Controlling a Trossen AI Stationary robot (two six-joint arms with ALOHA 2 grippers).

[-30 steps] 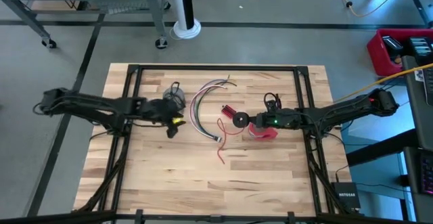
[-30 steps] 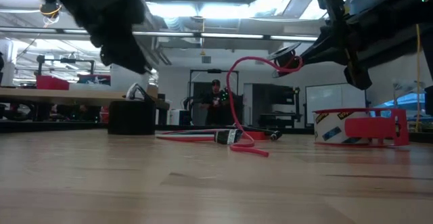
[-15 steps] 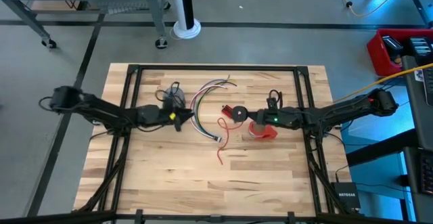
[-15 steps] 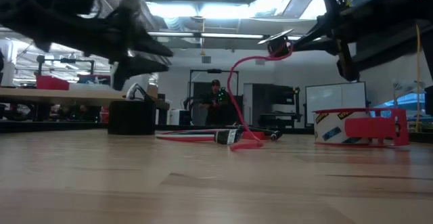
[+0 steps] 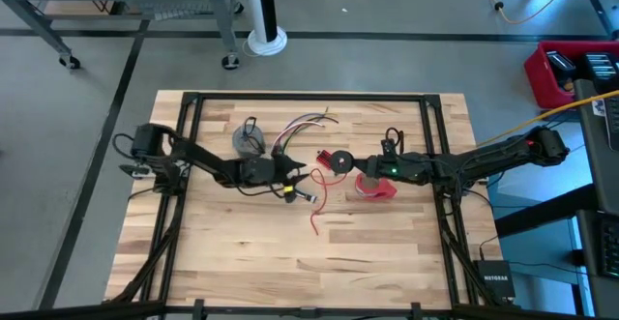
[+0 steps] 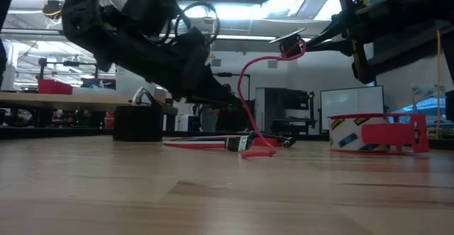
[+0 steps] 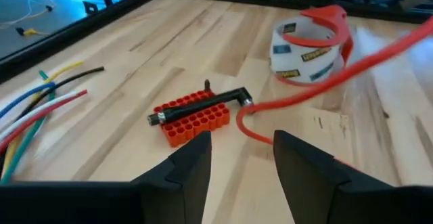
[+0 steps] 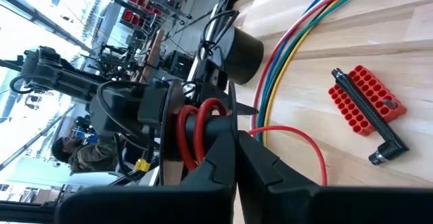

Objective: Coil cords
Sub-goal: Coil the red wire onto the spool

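I should move my left gripper in and pinch the red cord [image 6: 246,106], which sags in front of that gripper's open fingers, before I wind the cord round the coil [image 6: 291,48].
My right gripper [image 5: 348,165] hangs above the table's middle, shut on a small black-and-red coil [image 8: 201,128]. From the coil a red cord [image 6: 243,100] drops to the table, where its free end [image 5: 316,214] lies. My left gripper [image 5: 298,176] is open and low over the table, just left of that cord. In the left wrist view the cord [image 7: 260,130] lies ahead of the gap between its fingers. The bundle of coloured wires [image 5: 281,151] lies in an arc under the left arm. A grey coil with a black loop [image 5: 249,141] rests behind it. My right gripper pinches the black-and-red coil between its two fingers, which come in nearly level from the table's right. The fingers [image 8: 218,158] meet on the rim of the coil's end disc. The coil is lifted clear, and its red cord hangs slack to the table.
A red block with a black L-shaped tool [image 7: 197,112] lies on the table just beyond my left gripper. A red tape roll [image 5: 375,188] stands under the right arm. Black frame rails [image 5: 309,97] run along the table's edges. Bare wood lies toward the near edge.
My left gripper has swung toward the table's right and come down, tipping forward, from beside the grey coil to the red cord; its fingers stay open. The loose loop of red cord at the coil has drawn in closer to the coil.
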